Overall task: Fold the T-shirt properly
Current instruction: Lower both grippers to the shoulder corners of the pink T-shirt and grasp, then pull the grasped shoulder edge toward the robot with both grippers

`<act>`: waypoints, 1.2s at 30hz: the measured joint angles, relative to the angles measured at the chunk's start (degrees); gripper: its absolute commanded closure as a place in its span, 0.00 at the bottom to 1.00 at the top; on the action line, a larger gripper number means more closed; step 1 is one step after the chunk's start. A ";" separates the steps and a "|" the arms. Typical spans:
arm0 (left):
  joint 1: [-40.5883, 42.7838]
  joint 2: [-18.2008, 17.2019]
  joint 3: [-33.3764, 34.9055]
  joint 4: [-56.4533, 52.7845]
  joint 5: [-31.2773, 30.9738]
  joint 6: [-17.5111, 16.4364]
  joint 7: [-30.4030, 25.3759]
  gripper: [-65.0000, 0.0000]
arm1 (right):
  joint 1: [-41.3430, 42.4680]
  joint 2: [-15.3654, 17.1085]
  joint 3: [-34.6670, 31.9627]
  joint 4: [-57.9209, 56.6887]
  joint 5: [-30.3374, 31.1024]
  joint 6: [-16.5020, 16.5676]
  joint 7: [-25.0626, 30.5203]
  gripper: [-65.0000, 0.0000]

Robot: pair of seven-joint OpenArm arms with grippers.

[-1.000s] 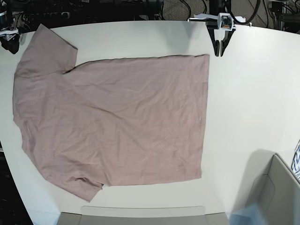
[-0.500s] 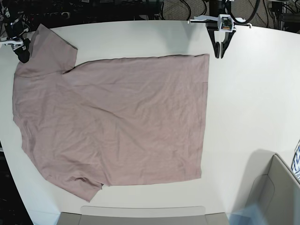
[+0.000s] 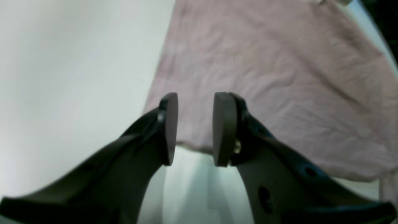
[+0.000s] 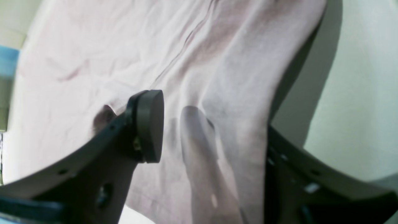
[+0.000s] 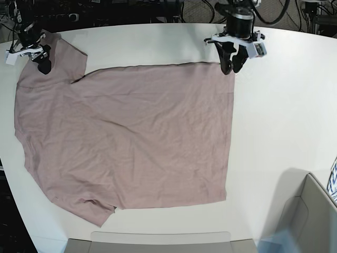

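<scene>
The whole T-shirt (image 5: pixel 129 139), with its far sleeve, should slide along when the robot pulls the T-shirt's near sleeve, because the T-shirt lies loose across the smooth white table (image 5: pixel 276 118).
The pink-mauve T-shirt (image 5: pixel 131 137) lies flat and spread on the white table (image 5: pixel 284 105), neck end to the left and hem to the right. My left gripper (image 5: pixel 229 67) is at the far hem corner. In the left wrist view (image 3: pixel 195 124) it is open by a narrow gap, its tips just over the shirt's (image 3: pixel 264 62) edge. My right gripper (image 5: pixel 42 62) is at the far sleeve. In the right wrist view (image 4: pixel 174 130) it is open, one finger (image 4: pixel 149 130) above the fabric (image 4: pixel 93 46) and the other showing dimly under the thin sleeve.
A grey bin (image 5: pixel 308 221) stands at the front right corner. A grey tray edge (image 5: pixel 158 243) runs along the table's front edge. Dark cables and equipment lie behind the table's back edge.
My left gripper has moved from the table's back edge down and left to the hem corner. My right gripper has moved right, from beside the sleeve onto it.
</scene>
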 measured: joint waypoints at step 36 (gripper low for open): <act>-16.50 -1.62 -11.69 -19.12 -21.92 -8.24 28.61 0.88 | -0.28 0.17 2.93 0.22 -0.76 -0.90 -4.52 0.89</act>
